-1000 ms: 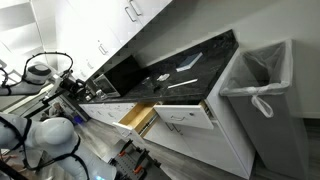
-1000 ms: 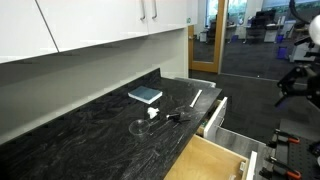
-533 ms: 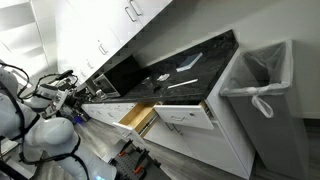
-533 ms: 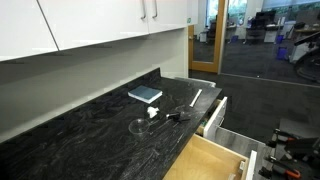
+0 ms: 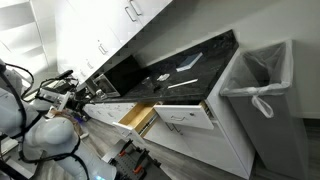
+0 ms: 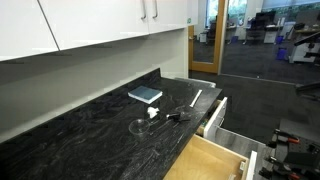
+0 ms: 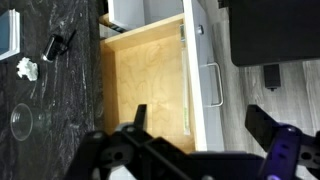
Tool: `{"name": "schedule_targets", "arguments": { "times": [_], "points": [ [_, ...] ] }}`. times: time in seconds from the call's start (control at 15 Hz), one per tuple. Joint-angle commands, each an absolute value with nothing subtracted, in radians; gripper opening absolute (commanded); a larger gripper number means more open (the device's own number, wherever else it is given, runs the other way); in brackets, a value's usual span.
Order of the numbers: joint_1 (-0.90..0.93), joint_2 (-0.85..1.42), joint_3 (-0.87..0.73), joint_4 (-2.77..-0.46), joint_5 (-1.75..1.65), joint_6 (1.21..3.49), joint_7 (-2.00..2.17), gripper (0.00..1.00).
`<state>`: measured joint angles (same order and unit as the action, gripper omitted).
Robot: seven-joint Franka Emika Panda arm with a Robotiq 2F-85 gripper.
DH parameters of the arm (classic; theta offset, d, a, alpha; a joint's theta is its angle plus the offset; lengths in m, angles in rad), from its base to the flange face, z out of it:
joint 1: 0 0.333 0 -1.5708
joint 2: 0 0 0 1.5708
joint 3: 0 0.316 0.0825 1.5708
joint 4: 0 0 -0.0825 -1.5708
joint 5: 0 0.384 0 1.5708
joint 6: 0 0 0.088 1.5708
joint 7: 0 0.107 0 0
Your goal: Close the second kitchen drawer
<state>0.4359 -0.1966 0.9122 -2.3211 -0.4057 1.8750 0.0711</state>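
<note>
Next, my gripper backs out, tilts, closes its fingers and pushes the white front [image 7: 209, 62] in, because it is open and pointing down over the second drawer's front edge [image 7: 197, 104].
The second kitchen drawer [image 7: 145, 80] stands pulled out, with a light wood inside and a flat white front [image 7: 197, 70]. It shows in both exterior views [image 5: 135, 117] [image 6: 213, 160], sticking out from under the black counter. My gripper [image 7: 200, 122] is open and empty. In the wrist view it hovers above the drawer's front edge, one finger over the wood inside and the other over the grey floor. In an exterior view the arm [image 5: 70, 98] stands off to the side of the drawer, apart from it.
A wider white drawer [image 5: 185, 115] [image 6: 215, 113] is also open beside the wood one. The black counter [image 6: 90, 135] carries a blue book [image 6: 145, 95], a glass [image 6: 137, 127] and a small black item [image 6: 178, 116]. A lined bin [image 5: 255, 85] stands at the counter's end.
The arm has shifted: it has left one exterior view almost fully, and in the other view its wrist has dropped a little. The drawers have not moved.
</note>
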Motion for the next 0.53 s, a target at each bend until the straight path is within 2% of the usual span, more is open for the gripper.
{"name": "schedule_targets", "arguments": {
  "times": [0.0, 0.47],
  "points": [
    [0.458, -0.173, 0.951, -2.347, -0.493, 1.848, 0.094, 1.00],
    [0.456, -0.017, 1.136, -2.536, -0.811, 1.931, 0.485, 1.00]
  ]
}}
